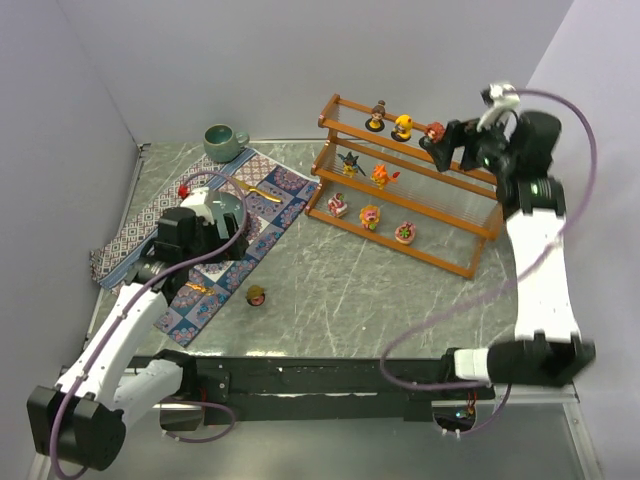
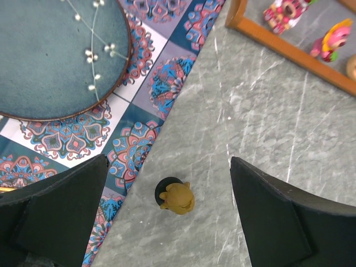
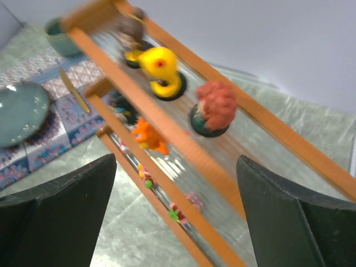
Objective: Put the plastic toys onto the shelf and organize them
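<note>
My open right gripper is moving from the shelf while the mustard toy stands clear beside the mat, and should continue until its fingers straddle the toy [image 1: 256, 295].
The wooden shelf [image 1: 455, 215] stands at the back right. Its top tier holds a brown toy [image 1: 376, 116], a yellow toy [image 1: 402, 127] and a red toy [image 1: 433, 133]. The middle tier holds a dark spiky toy [image 1: 349, 163] and an orange toy [image 1: 381, 176]. The bottom tier holds three pink toys [image 1: 370, 216]. A mustard toy on a black base [image 2: 176, 196] stands on the table beside the mat. My left gripper [image 2: 169, 219] is open above it, one finger on each side. My right gripper [image 3: 175, 222] is open and empty, just off the red toy [image 3: 214, 108].
A patterned cloth mat [image 1: 265, 215] lies at the left with a blue plate [image 2: 55, 55] and a gold utensil [image 1: 262, 190] on it. A green mug [image 1: 222, 142] stands at the back. The shelf's bottom rail [image 2: 289, 47] lies to the right of the left gripper.
</note>
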Controlling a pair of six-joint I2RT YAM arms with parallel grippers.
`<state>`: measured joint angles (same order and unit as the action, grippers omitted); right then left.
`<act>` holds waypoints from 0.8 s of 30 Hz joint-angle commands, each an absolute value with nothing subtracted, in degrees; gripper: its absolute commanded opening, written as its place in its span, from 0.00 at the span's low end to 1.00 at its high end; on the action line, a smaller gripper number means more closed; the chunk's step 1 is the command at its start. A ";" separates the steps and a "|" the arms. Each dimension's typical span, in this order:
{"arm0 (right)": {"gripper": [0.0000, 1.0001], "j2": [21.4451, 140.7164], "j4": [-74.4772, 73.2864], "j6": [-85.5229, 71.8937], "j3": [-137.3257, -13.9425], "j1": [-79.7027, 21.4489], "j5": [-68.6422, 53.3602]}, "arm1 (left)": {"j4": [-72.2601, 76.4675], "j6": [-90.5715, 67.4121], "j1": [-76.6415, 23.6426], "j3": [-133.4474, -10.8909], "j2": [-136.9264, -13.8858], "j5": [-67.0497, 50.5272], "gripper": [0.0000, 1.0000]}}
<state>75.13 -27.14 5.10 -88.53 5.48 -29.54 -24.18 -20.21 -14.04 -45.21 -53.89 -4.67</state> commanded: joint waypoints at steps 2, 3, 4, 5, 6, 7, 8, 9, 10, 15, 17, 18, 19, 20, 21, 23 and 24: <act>0.97 60.40 -11.79 1.14 -74.73 -0.34 -28.92 | -21.62 -20.65 -13.71 -44.83 -49.66 -3.87 0.97; 0.96 57.94 -11.43 1.32 -72.97 -2.70 -28.22 | -21.71 -21.00 -13.71 -44.65 -49.22 -3.87 0.97; 0.96 56.88 -11.08 1.41 -69.29 -6.64 -27.52 | -21.80 -21.18 -13.80 -44.65 -48.26 -3.61 0.97; 0.97 55.82 -9.77 1.23 -67.17 -8.33 -27.16 | -21.88 -21.36 -13.71 -44.56 -47.73 -3.34 0.97; 0.97 54.07 -8.71 0.80 -65.06 -10.18 -27.16 | -21.97 -21.71 -13.71 -44.56 -47.29 -2.90 0.97; 0.96 53.36 -7.48 0.09 -60.60 -13.07 -27.25 | -22.23 -21.71 -13.71 -44.56 -46.33 -2.64 0.97; 0.96 52.57 -4.60 0.09 -58.29 -14.92 -27.07 | -22.32 -21.88 -13.62 -44.56 -45.80 -2.11 0.97; 0.96 51.34 -3.09 -1.39 -56.10 -16.59 -26.55 | -22.32 -22.15 -13.71 -44.56 -45.27 -1.85 0.97; 0.96 50.98 -1.60 -2.19 -51.81 -20.00 -26.11 | -22.50 -22.24 -13.62 -44.47 -44.22 -1.67 0.97; 0.95 52.55 11.67 -4.22 -40.62 -29.43 -23.65 | -22.76 -22.76 -13.54 -44.38 -41.31 -0.18 0.97; 0.95 56.14 16.75 -3.78 -37.54 -33.98 -22.77 | -22.94 -22.85 -13.45 -44.30 -40.26 -0.18 0.97; 0.95 57.82 18.53 -3.52 -36.83 -35.32 -22.24 | -22.94 -22.94 -13.27 -44.30 -39.99 1.56 0.97; 0.93 59.49 20.28 -3.08 -35.78 -36.64 -22.06 | -23.11 -23.03 -13.18 -44.38 -39.90 1.67 0.97; 0.93 63.33 24.48 -3.34 -35.34 -38.13 -21.45 | -23.29 -23.11 -13.10 -44.47 -39.90 1.67 0.97; 0.92 65.28 26.61 -3.60 -34.98 -40.49 -20.75 | -23.55 -23.20 -12.92 -44.56 -39.90 1.58 0.97; 0.90 71.06 32.57 -4.13 -34.80 -43.67 -17.86 | -23.73 -23.20 -12.66 -44.82 -39.81 1.50 0.97; 0.90 73.02 34.61 -4.13 -34.89 -47.07 -16.19 | -23.82 -23.38 -12.22 -44.74 -39.55 1.58 0.97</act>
<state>66.08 16.75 -3.36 -35.14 -40.16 -21.98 -24.53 -22.37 -13.17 -44.31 -40.29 0.38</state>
